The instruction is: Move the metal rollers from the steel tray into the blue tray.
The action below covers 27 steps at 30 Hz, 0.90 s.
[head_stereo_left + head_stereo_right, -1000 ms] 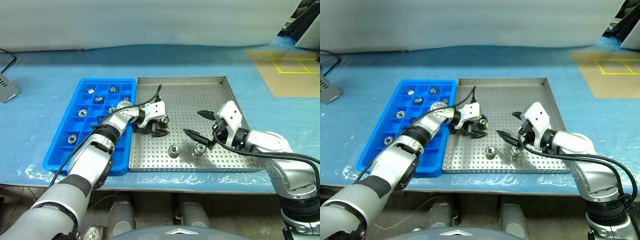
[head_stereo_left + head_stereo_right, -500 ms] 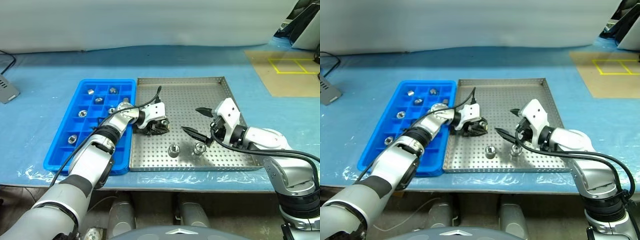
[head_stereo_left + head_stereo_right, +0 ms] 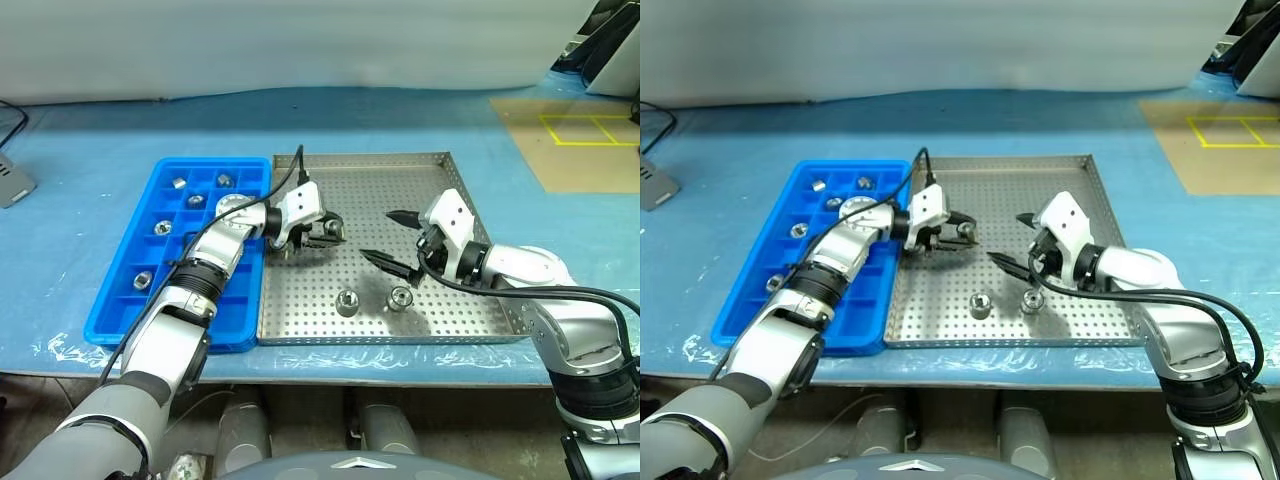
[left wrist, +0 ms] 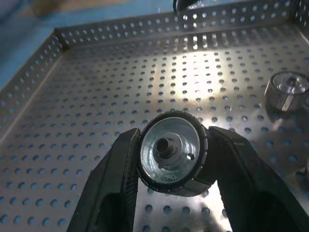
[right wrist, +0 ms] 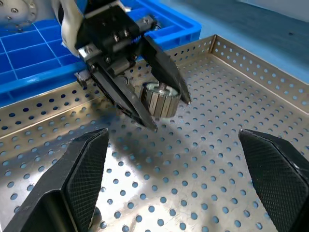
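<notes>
My left gripper carries on to an empty blue tray compartment (image 3: 178, 246) and lets go there, as both its fingers are around the metal roller (image 3: 333, 228) clear above the steel tray.
My left gripper (image 3: 329, 232) is shut on one metal roller (image 4: 173, 152), a shiny stubby cylinder with a dark centre hole. It holds the roller clear above the left part of the steel tray (image 3: 380, 180), close to the blue tray (image 3: 215, 163). Two more rollers (image 3: 347, 301) (image 3: 400, 298) stand near the steel tray's front edge. My right gripper (image 3: 376, 235) hangs open and empty over the tray's middle right, just behind the right-hand roller. Several rollers, one of them (image 3: 161, 227), sit in separate compartments of the blue tray.
Both trays rest side by side on a blue-covered table. A grey device (image 3: 12, 185) lies at the far left edge. A brown mat with yellow tape (image 3: 580, 140) is at the back right. The table's front edge runs just below the trays.
My left gripper has shut on a roller and lifted it off the steel tray's floor. The right gripper has stayed open and barely moved.
</notes>
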Motion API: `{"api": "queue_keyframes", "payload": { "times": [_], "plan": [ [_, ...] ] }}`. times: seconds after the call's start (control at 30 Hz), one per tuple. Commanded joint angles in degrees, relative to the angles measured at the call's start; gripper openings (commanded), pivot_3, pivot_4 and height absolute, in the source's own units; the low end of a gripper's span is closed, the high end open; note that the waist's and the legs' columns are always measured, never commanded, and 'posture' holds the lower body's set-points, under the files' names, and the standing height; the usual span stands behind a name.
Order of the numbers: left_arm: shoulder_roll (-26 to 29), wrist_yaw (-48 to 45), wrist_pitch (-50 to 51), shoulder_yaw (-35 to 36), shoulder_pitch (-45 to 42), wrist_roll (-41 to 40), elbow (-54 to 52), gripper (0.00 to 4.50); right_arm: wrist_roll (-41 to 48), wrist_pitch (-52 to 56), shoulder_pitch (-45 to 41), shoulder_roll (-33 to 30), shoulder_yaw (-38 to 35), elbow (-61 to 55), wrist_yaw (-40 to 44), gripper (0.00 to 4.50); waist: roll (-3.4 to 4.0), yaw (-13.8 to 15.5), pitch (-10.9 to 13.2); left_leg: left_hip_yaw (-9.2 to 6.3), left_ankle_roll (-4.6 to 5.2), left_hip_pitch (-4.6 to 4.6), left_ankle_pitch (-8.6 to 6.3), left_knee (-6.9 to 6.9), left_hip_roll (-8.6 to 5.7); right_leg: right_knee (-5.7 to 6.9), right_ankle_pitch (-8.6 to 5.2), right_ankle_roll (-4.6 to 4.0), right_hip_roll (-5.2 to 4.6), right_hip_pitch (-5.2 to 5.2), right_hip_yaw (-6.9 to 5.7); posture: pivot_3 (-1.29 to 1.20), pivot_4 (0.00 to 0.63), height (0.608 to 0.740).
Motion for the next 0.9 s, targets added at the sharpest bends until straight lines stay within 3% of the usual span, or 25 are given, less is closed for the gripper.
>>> {"api": "queue_keyframes", "payload": {
  "times": [0.03,0.27,0.4,0.6,0.9],
  "plan": [
    [2.51,1.12,8.53,4.70,3.61,-7.11,-13.30,1.89,0.21,-2.71,-4.82,1.16,2.36,2.07,2.48,4.50,0.01,0.01,0.01,0.00,-0.01,0.02,0.01,0.00,0.02,0.03,0.00,0.00,0.01,-0.03,0.00,-0.25,0.150,0.740],
    [11.16,7.96,18.42,9.90,16.12,-9.41,-31.11,1.89,-1.92,-10.34,-16.40,4.91,8.74,16.04,10.95,4.50,0.06,0.88,0.02,0.00,-0.18,-0.09,0.11,-0.20,0.07,0.09,0.00,-0.01,0.05,-0.26,-0.08,-0.05,0.150,0.740],
    [13.81,15.03,22.27,14.17,20.90,-9.23,-37.16,1.89,-3.55,-15.22,-21.74,8.96,12.11,23.97,15.44,4.50,0.07,3.18,0.03,-0.01,-0.23,-0.20,0.14,-0.28,0.09,0.12,-0.01,-0.02,0.05,-0.38,-0.14,0.09,0.150,0.740],
    [15.50,26.67,23.52,18.49,26.17,-5.28,-38.32,1.89,-5.11,-21.13,-26.38,14.21,14.80,32.84,21.18,4.50,0.07,6.16,0.03,-0.04,-0.28,-0.23,0.17,-0.33,0.08,0.12,-0.02,-0.05,0.03,-0.41,-0.19,0.20,0.150,0.740],
    [14.68,34.33,23.13,17.84,31.50,-2.91,-37.53,1.89,-7.22,-25.15,-28.18,17.88,15.37,38.69,24.95,4.50,0.06,8.95,0.03,-0.14,-0.36,-0.41,0.22,-0.32,0.08,0.17,-0.02,-0.04,0.01,-0.52,-0.30,0.26,0.150,0.740]
  ]
}}
